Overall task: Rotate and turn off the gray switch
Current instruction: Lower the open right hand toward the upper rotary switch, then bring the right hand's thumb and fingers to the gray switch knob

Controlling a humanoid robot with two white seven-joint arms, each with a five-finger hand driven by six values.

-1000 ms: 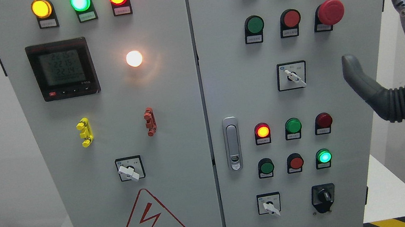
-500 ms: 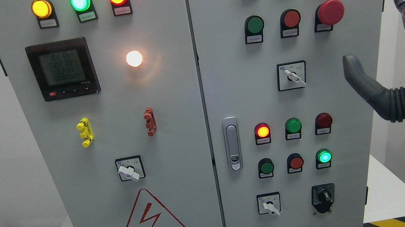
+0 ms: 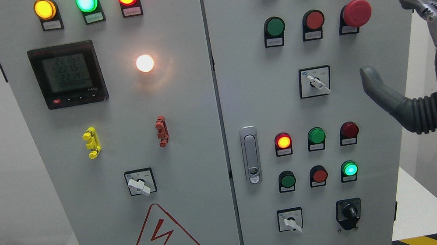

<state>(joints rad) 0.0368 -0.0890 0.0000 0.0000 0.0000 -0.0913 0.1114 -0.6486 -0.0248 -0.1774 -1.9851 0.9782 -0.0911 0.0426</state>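
Observation:
I expect the middle gray switch's lever [image 3: 319, 84] to turn a short way and stay upright when I rotate it, because the lever slants across its plate [image 3: 314, 81].
Three grey-white rotary switches show on the grey cabinet: one on the right door's middle [image 3: 315, 82], one low on the right door [image 3: 291, 220], one on the left door [image 3: 140, 182]. Each lever points down-right. My right hand [image 3: 386, 39] is raised at the picture's right edge, open, thumb [image 3: 377, 89] stretched left and fingers [image 3: 433, 13] bent forward. It holds nothing and hangs right of the middle switch, apart from it. The left arm is out of sight.
A black rotary switch [image 3: 349, 211] sits beside the low switch. A red mushroom button [image 3: 356, 13] stands just left of my fingertips. Lit lamps, push buttons, a meter [image 3: 67, 74] and the door latch [image 3: 251, 154] fill the panel.
My right hand has shifted left toward the panel and a little lower, and its fingers have tipped forward from upright. No switch lever has turned.

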